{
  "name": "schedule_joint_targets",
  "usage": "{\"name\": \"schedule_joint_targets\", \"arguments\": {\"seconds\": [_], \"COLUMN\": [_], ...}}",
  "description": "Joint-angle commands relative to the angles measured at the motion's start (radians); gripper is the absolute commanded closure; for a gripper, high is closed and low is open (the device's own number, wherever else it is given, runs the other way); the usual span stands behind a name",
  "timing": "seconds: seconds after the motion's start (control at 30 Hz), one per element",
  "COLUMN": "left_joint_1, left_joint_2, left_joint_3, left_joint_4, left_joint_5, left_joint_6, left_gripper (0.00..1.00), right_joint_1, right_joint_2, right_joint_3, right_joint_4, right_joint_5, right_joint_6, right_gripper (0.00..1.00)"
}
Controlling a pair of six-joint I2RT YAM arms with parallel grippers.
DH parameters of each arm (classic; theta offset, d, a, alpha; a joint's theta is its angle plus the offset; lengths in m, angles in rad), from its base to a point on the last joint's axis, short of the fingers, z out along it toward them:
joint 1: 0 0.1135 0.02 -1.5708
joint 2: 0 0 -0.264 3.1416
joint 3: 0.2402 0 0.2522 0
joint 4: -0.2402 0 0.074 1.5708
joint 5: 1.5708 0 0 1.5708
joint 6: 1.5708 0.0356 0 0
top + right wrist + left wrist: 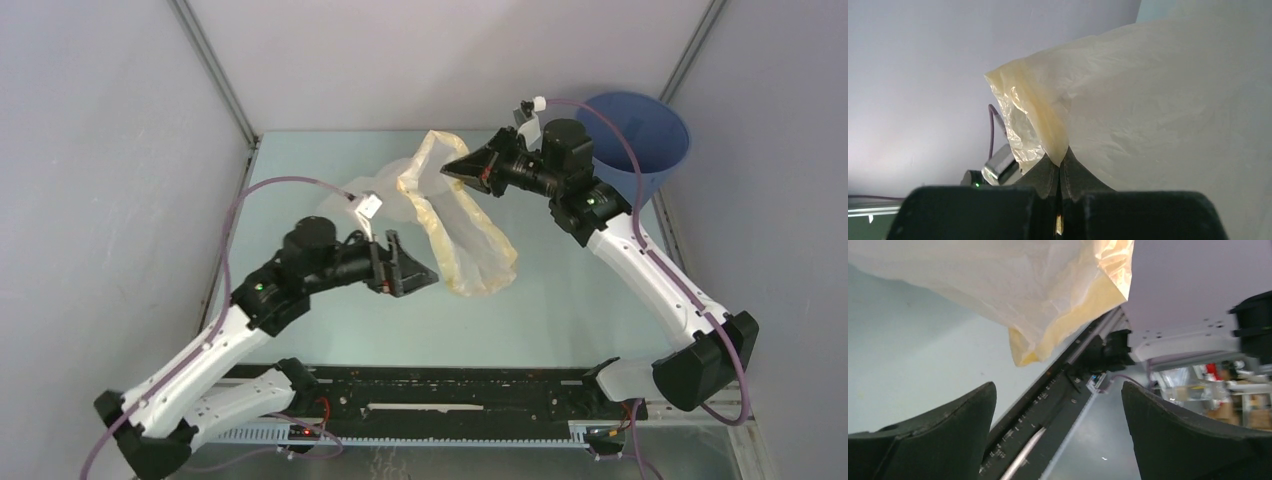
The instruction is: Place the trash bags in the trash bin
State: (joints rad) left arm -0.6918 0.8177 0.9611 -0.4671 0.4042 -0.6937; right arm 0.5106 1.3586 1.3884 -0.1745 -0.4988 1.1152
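Observation:
My left gripper will carry the trash bag's opening [460, 218], and the opening should sag and narrow once my right gripper lets go, because the yellow rim [435, 232] is thin, limp plastic.
The translucent whitish trash bag [455, 215] with its yellow rim hangs in mid-table, lifted off the surface. My right gripper [450, 168] is shut on the bag's yellow rim [1048, 130], holding it up. The bag fills the upper right of the right wrist view [1158, 100]. My left gripper [418, 270] is open and empty, just left of the bag's lower end. In the left wrist view the bag [1013, 285] hangs above and beyond the spread fingers [938, 435]. The round blue trash bin [650, 140] stands at the far right corner, behind my right arm.
Grey enclosure walls stand close on the left, back and right. A black rail [450, 395] runs along the near table edge between the arm bases. Purple cables loop off both arms.

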Motion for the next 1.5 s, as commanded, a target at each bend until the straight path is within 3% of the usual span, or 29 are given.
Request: {"name": "schedule_joint_targets", "arguments": {"seconds": [0.0, 0.07, 0.3, 0.4, 0.47, 0.53, 0.6, 0.67, 0.73, 0.83, 0.93, 1.07, 1.2, 1.27, 1.47], "left_joint_1": [-0.160, -0.191, -0.219, -0.243, -0.271, -0.279, -0.279, -0.279, -0.278, -0.269, -0.253, -0.180, -0.106, -0.100, -0.099], "left_joint_2": [0.032, 0.040, 0.164, 0.177, 0.173, 0.182, 0.195, 0.204, 0.194, 0.148, 0.087, 0.008, -0.041, -0.040, 0.005], "left_joint_3": [-0.085, -0.142, -0.159, -0.234, -0.317, -0.342, -0.336, -0.330, -0.300, -0.197, -0.088, 0.044, 0.142, 0.206, 0.431], "left_joint_4": [0.270, 0.371, 0.539, 0.728, 0.910, 0.958, 0.963, 0.965, 0.902, 0.664, 0.428, 0.172, 0.126, 0.115, 0.029], "left_joint_5": [-0.300, -0.382, -0.437, -0.457, -0.511, -0.523, -0.527, -0.547, -0.582, -0.637, -0.739, -0.937, -0.982, -1.015, -0.982], "left_joint_6": [0.168, 0.167, 0.137, 0.144, 0.161, 0.166, 0.161, 0.147, 0.145, 0.193, 0.242, 0.166, 0.228, 0.288, 0.434], "left_gripper": [0.00, 0.01, 0.13, 0.24, 0.27, 0.28, 0.35, 0.48, 0.66, 0.98, 1.00, 1.00, 1.00, 1.00, 1.00], "right_joint_1": [-0.022, -0.027, -0.025, -0.021, -0.015, -0.011, -0.007, 0.000, 0.002, -0.001, 0.002, 0.004, 0.009, 0.024, 0.122], "right_joint_2": [-0.013, -0.013, -0.028, -0.050, -0.064, -0.067, -0.063, -0.061, -0.063, -0.084, -0.136, -0.203, -0.197, -0.158, 0.022], "right_joint_3": [0.034, 0.034, 0.027, 0.016, 0.015, 0.015, 0.015, 0.015, 0.015, 0.017, 0.034, 0.034, 0.029, 0.031, 0.205], "right_joint_4": [0.056, 0.061, 0.067, 0.078, 0.084, 0.088, 0.093, 0.092, 0.086, 0.051, -0.070, -0.215, -0.276, -0.223, -0.115], "right_joint_5": [-0.006, -0.010, 0.021, 0.058, 0.089, 0.106, 0.109, 0.112, 0.110, 0.088, 0.100, 0.101, 0.012, -0.081, -0.163], "right_joint_6": [0.043, 0.048, 0.054, 0.048, 0.035, 0.033, 0.040, 0.040, 0.035, -0.034, -0.210, -0.404, -0.479, -0.476, -0.454], "right_gripper": [1.00, 1.00, 1.00, 1.00, 1.00, 1.00, 1.00, 1.00, 1.00, 1.00, 1.00, 0.91, 0.89, 0.88, 0.85]}}
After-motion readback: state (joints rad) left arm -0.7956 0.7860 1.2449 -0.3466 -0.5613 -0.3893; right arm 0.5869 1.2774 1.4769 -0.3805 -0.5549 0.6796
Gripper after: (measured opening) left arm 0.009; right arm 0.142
